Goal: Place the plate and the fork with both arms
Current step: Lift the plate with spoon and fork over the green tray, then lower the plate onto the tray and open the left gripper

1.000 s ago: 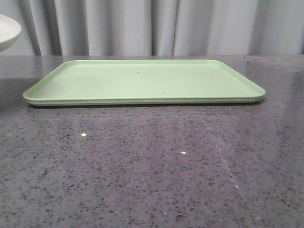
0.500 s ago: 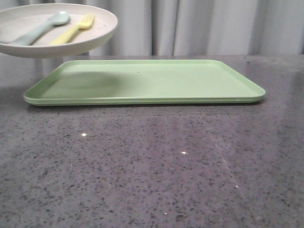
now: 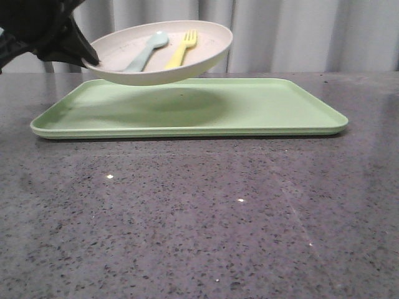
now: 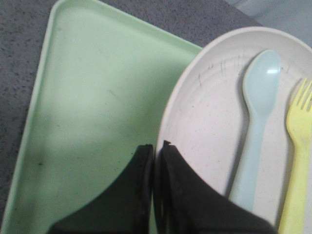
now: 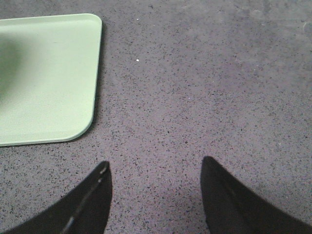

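The plate (image 3: 156,56) is hanging above the empty light-green tray (image 3: 168,112) with the yellow fork lying in it, so my left gripper should keep going down until the bottom of the plate touches the tray.
My left gripper (image 3: 87,57) is shut on the rim of the plate (image 3: 206,53) and holds it tilted in the air above the left half of the light-green tray (image 3: 262,106). In the left wrist view the gripper (image 4: 157,146) pinches the plate's rim (image 4: 195,63). The yellow fork (image 3: 181,51) lies in the plate beside a pale blue spoon (image 3: 146,50); both show in the left wrist view, fork (image 4: 297,161) and spoon (image 4: 258,112). My right gripper (image 5: 155,168) is open and empty over bare table, beside the tray's corner (image 5: 58,87). It does not show in the front view.
The dark speckled tabletop (image 3: 199,218) stretches in front of the tray. Grey curtains (image 3: 299,34) hang behind the table.
The plate with fork and spoon has moved in from the left edge to above the tray's left half, and my left gripper has come into the front view.
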`<state>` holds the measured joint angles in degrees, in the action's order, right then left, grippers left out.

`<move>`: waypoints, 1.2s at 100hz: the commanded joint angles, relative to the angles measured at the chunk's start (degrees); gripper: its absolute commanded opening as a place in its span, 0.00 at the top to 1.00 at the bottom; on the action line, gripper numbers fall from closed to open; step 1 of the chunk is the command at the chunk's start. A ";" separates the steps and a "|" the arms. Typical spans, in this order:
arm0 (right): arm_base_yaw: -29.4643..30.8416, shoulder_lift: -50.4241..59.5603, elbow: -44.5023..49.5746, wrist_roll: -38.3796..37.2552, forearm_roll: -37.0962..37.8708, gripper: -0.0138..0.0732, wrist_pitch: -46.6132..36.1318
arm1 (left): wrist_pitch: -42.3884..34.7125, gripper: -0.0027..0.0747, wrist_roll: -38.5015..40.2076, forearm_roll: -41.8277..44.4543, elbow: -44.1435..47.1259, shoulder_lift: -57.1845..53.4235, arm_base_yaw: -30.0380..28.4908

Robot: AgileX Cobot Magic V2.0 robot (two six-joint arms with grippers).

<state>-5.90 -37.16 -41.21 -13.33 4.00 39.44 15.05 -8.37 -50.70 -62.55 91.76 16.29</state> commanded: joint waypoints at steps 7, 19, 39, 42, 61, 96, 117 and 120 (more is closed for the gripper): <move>-0.17 -0.26 -1.99 0.16 0.52 0.36 -3.46 | -5.07 0.99 0.32 -3.26 -2.15 -0.48 2.17; -0.16 -0.26 -1.99 0.16 0.52 0.36 -3.40 | -4.96 0.99 0.32 -3.37 -2.15 1.20 2.17; -0.16 -0.26 -1.99 0.16 0.52 0.36 -3.40 | -3.98 0.99 0.32 -3.47 -2.05 2.96 2.17; -0.16 -0.26 -1.99 0.16 0.52 0.36 -3.40 | -3.98 0.99 0.32 -3.47 -2.05 3.06 2.17; -0.16 -0.26 -1.99 0.16 0.52 0.36 -3.40 | -3.98 0.99 0.32 -3.47 -2.05 3.06 2.17; -0.29 -0.26 -1.99 0.16 0.52 0.36 -3.40 | -2.65 0.59 0.32 -3.47 -2.05 3.06 2.17; -0.28 -0.26 -1.99 0.16 0.52 0.36 -4.41 | -2.65 0.57 0.32 -3.32 -2.05 2.19 2.17; -0.28 -0.26 -1.99 0.16 0.52 0.36 -4.99 | -2.65 0.57 0.32 -3.18 -2.05 1.80 2.17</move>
<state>-6.24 -37.16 -41.21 -13.33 4.00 39.44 13.72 -8.37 -53.13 -62.67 97.05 17.97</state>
